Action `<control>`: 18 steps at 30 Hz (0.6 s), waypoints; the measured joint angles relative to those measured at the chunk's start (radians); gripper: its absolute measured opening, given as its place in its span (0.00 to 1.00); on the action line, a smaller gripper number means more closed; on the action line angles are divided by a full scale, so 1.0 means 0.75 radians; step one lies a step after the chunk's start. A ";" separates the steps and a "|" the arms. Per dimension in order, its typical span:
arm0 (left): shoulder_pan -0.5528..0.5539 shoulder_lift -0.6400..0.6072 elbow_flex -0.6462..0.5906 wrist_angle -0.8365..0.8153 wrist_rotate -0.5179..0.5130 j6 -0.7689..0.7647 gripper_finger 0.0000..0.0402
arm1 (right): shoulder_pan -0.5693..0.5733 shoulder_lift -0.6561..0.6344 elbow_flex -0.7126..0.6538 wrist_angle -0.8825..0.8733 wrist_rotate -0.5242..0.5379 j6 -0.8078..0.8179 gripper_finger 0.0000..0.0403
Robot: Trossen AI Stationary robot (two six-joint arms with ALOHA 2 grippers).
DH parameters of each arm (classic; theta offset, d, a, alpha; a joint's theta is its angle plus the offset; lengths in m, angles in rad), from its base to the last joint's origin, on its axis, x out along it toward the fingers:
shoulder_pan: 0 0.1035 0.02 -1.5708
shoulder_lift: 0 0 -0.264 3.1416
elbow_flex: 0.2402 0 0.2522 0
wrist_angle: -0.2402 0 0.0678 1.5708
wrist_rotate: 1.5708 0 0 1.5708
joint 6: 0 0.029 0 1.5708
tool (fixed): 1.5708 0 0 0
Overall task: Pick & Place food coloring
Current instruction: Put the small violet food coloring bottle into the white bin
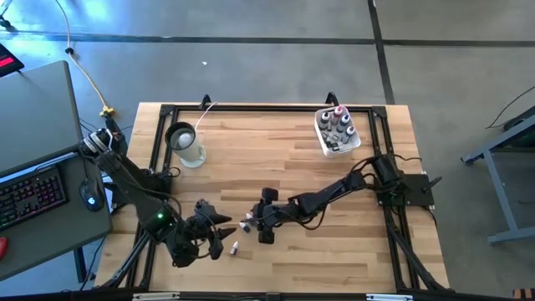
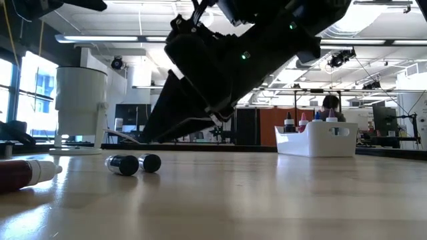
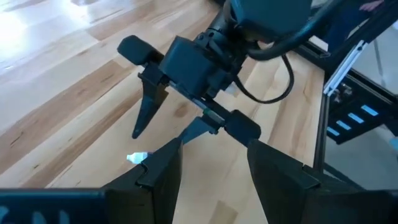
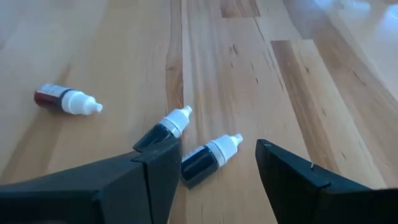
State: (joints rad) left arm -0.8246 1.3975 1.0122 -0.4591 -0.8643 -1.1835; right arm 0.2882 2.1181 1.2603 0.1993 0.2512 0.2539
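Observation:
My right gripper keeps going down until its fingers are on both sides of the nearer dark bottle (image 4: 208, 162). That bottle is in the gap between them, and the second dark bottle (image 4: 165, 128) is outside it.
Three slim dropper bottles of food coloring lie on their sides on the wooden table. In the right wrist view, a dark white-tipped one (image 4: 208, 158) lies between the fingers of my open right gripper (image 4: 217, 149), and I cannot tell whether they touch it. A second dark bottle (image 4: 165, 127) lies beside one finger. A reddish one (image 4: 62, 99) lies farther off. My left gripper (image 1: 219, 238) hovers open near the table's front left, facing my right gripper (image 3: 168, 118). More bottles stand upright in the white tub (image 1: 337, 130).
A white cylinder with a black ring (image 1: 185, 144) stands at the far left of the table. The white tub sits at the far right. A black frame runs along the table's edges. Bare wood lies between the tub and the grippers.

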 joint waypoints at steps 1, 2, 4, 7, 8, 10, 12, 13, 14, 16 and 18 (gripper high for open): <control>0.000 0.008 -0.001 0.004 -0.002 0.000 0.45 | 0.000 0.009 0.001 0.009 0.003 0.000 0.50; 0.000 0.013 -0.001 0.010 -0.002 0.000 0.45 | 0.000 0.017 0.001 0.009 0.005 0.000 0.50; 0.000 0.027 0.001 0.044 -0.004 -0.001 0.45 | 0.000 0.050 0.001 0.024 0.004 0.004 0.50; 0.000 0.042 -0.002 0.072 -0.002 -0.001 0.45 | 0.001 0.097 0.001 0.051 0.007 0.011 0.50; 0.000 0.045 0.000 0.091 -0.004 -0.001 0.45 | 0.001 0.107 0.003 0.049 0.003 0.010 0.50; -0.001 0.047 -0.001 0.091 -0.004 -0.001 0.45 | 0.001 0.124 0.007 0.034 0.001 0.004 0.50; -0.001 0.053 0.000 0.110 -0.004 -0.001 0.45 | 0.001 0.126 0.009 -0.013 0.000 -0.045 0.50; -0.001 0.059 0.000 0.114 -0.007 -0.001 0.45 | 0.000 0.126 0.009 -0.038 -0.009 -0.086 0.50; -0.001 0.064 0.000 0.116 -0.009 -0.001 0.45 | 0.000 0.123 0.011 -0.064 -0.019 -0.138 0.50; -0.001 0.074 0.000 0.147 -0.003 -0.001 0.45 | 0.004 0.122 0.012 -0.076 -0.020 -0.213 0.49; -0.001 0.081 0.000 0.151 0.006 -0.001 0.45 | 0.006 0.122 0.011 -0.075 -0.029 -0.238 0.48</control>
State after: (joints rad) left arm -0.8249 1.4586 1.0122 -0.3459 -0.8595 -1.1840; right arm 0.2926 2.2097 1.2686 0.1430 0.2298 0.0751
